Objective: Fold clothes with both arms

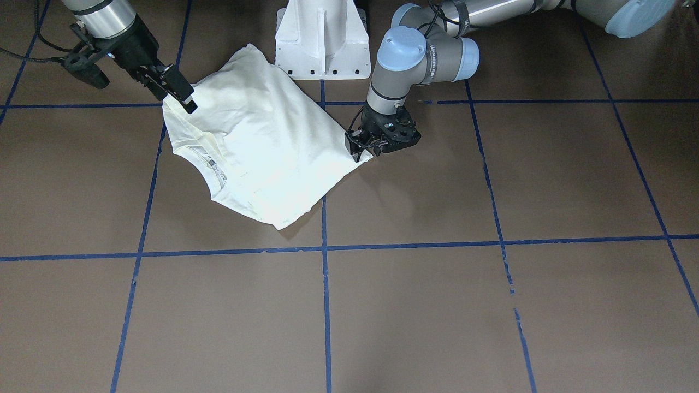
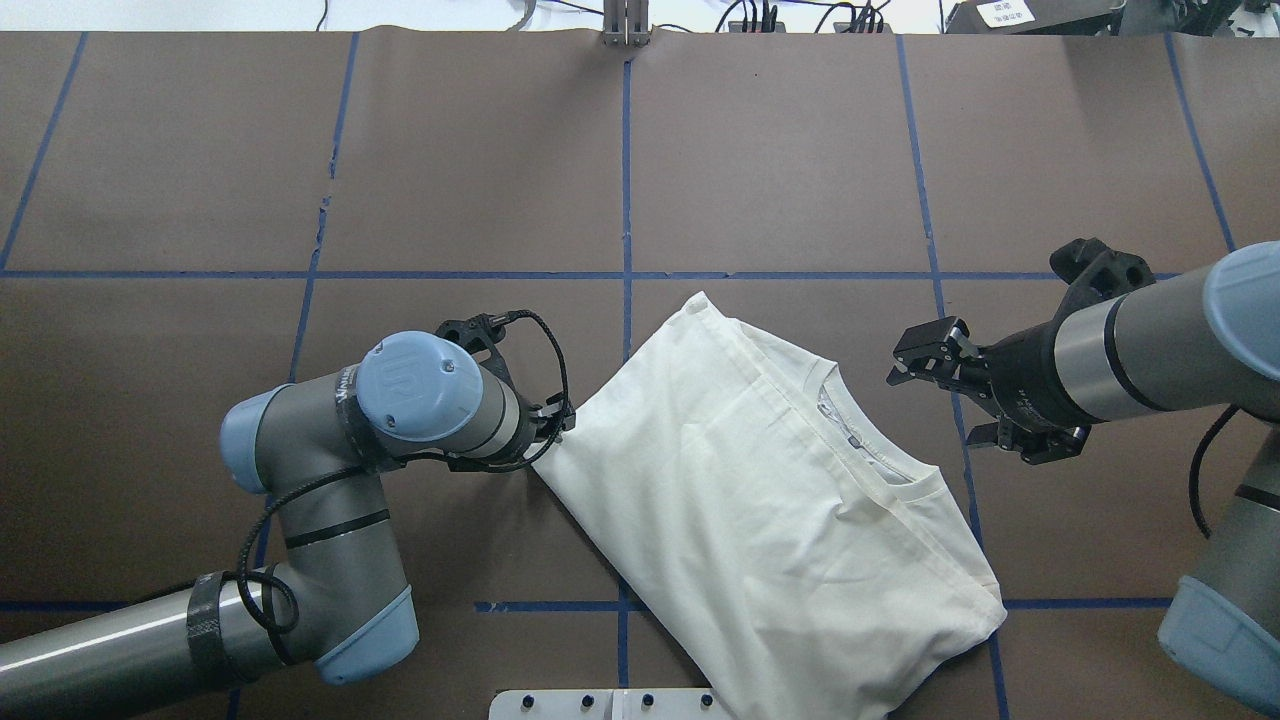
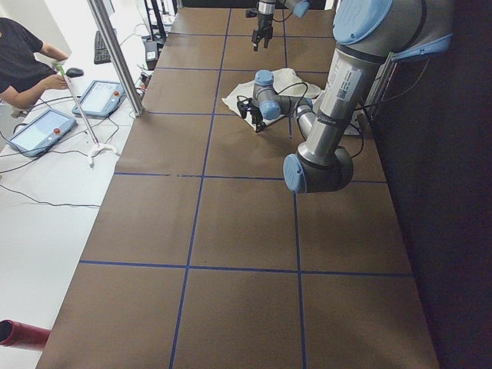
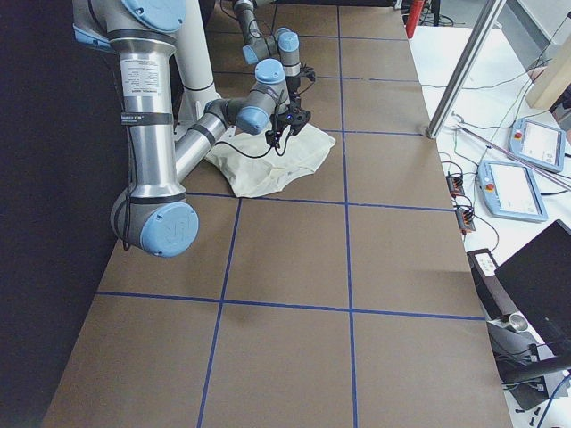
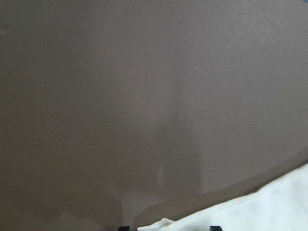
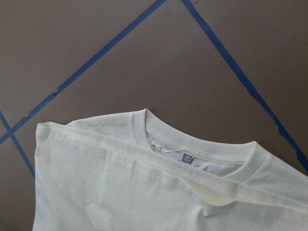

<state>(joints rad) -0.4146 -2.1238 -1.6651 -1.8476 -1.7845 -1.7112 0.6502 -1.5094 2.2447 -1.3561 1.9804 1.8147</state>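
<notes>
My gripper will make the whole cream T-shirt slide and turn, still folded, when I pull its corner point(image 1: 364, 157), because the folded layers point(image 1: 275, 150) lie smooth and flat together.
The clothes are one cream T-shirt point(image 2: 760, 500), folded into a long slanted rectangle on the brown table, plain side up. Its ribbed collar point(image 6: 192, 149) with a small grey label faces my right side. My left gripper point(image 1: 361, 153) is low at the shirt's left corner, open. In the left wrist view the cloth's edge point(image 5: 269, 207) lies between its two fingertips point(image 5: 124, 227). My right gripper point(image 2: 912, 358) hangs above the table just right of the collar, open and holding nothing. The print is hidden.
The white pedestal base point(image 1: 322, 43) stands right behind the shirt. Blue tape lines point(image 2: 626, 200) divide the table into squares. Beyond the far edge, a person point(image 3: 23, 69) sits at a side table with tablets point(image 3: 100, 96).
</notes>
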